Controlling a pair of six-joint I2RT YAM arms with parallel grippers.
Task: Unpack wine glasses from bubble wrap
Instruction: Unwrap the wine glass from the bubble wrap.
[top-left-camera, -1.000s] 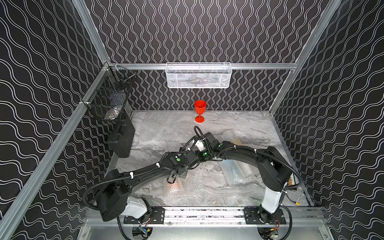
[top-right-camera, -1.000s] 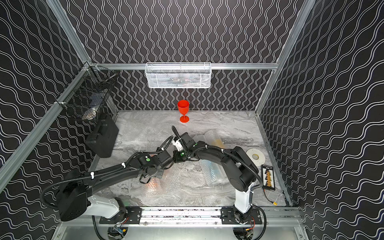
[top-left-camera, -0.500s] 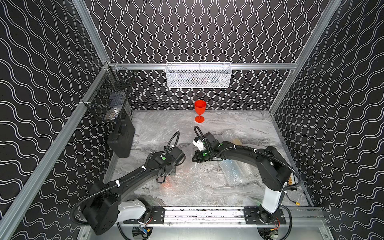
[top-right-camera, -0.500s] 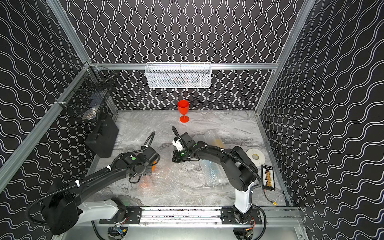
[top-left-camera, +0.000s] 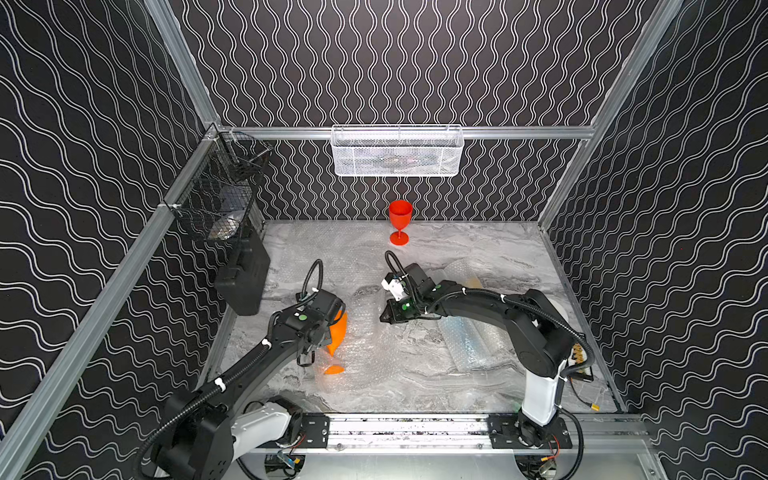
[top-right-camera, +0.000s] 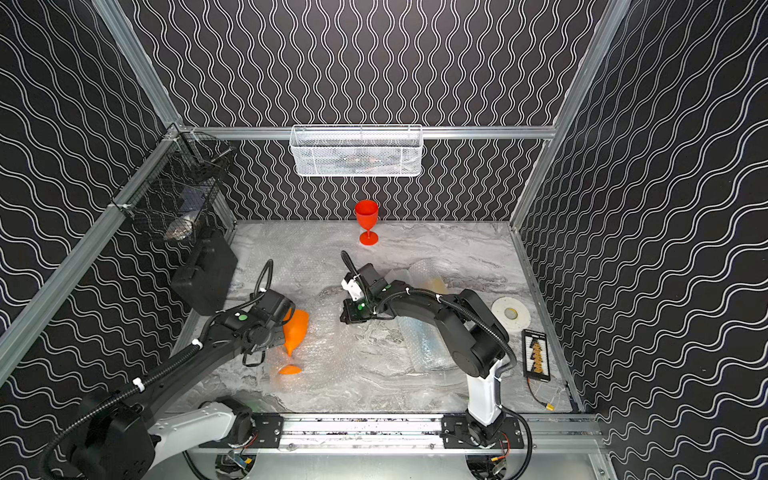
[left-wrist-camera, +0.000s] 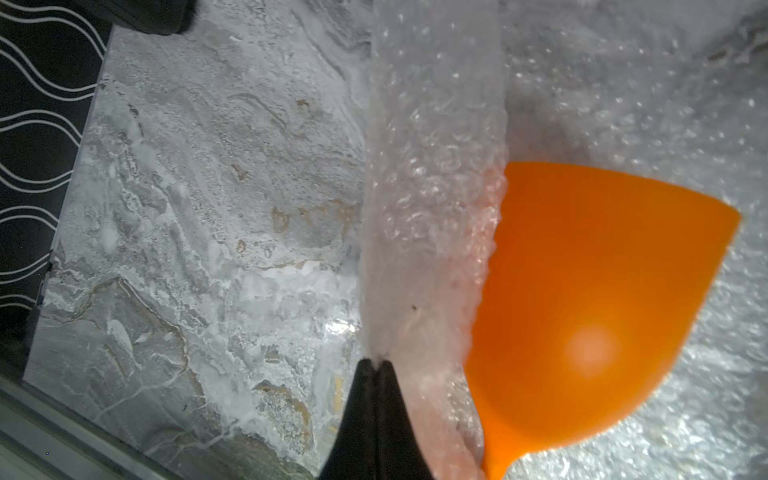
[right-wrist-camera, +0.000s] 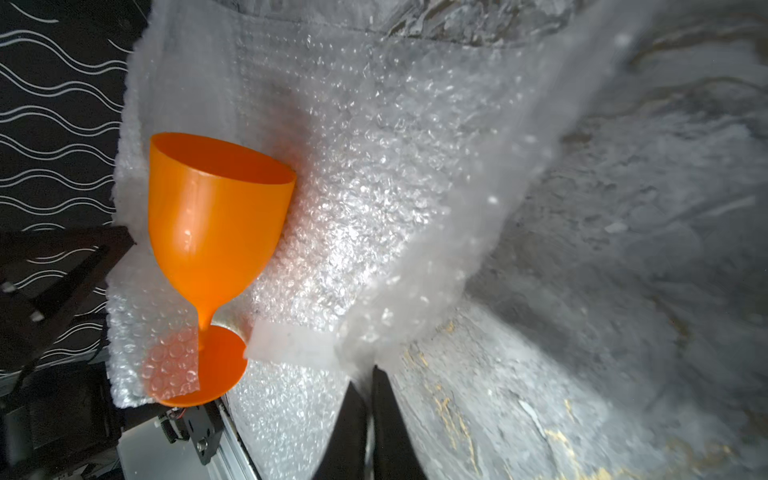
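The opposite edge (right-wrist-camera: 364, 340) is held by my right gripper, so my left gripper should keep pulling the wrap's edge toward the black case (top-left-camera: 244, 276) until the foot of the orange wine glass is clear.
An orange wine glass (top-left-camera: 337, 332) (top-right-camera: 296, 330) lies on its side on an opened bubble wrap sheet (top-left-camera: 368, 332) (top-right-camera: 328, 336), bowl bare, a wrap flap over part of its foot. My left gripper (top-left-camera: 309, 353) (left-wrist-camera: 376, 363) is shut on the sheet's edge beside the bowl (left-wrist-camera: 602, 299). My right gripper (top-left-camera: 384, 318) (right-wrist-camera: 368, 374) is shut on the opposite edge, the wrap (right-wrist-camera: 374, 187) stretched toward the glass (right-wrist-camera: 216, 224). A red wine glass (top-left-camera: 400, 216) (top-right-camera: 366, 216) stands upright at the back. Two wrapped rolls lie under the right arm, one bluish (top-left-camera: 469, 343), one yellowish (top-left-camera: 471, 282).
A black case (top-left-camera: 245, 278) leans at the left wall under a black wire basket (top-left-camera: 220, 199). A white mesh basket (top-left-camera: 397, 151) hangs on the back rail. A flat wrap sheet (top-left-camera: 316, 249) lies at the back left. A tape roll (top-right-camera: 510, 312) and small black device (top-right-camera: 536, 355) sit right.
My left gripper pulled away leftward from the right gripper with the wrap's edge, unrolling the sheet and baring the orange wine glass. The right gripper stayed nearly still.
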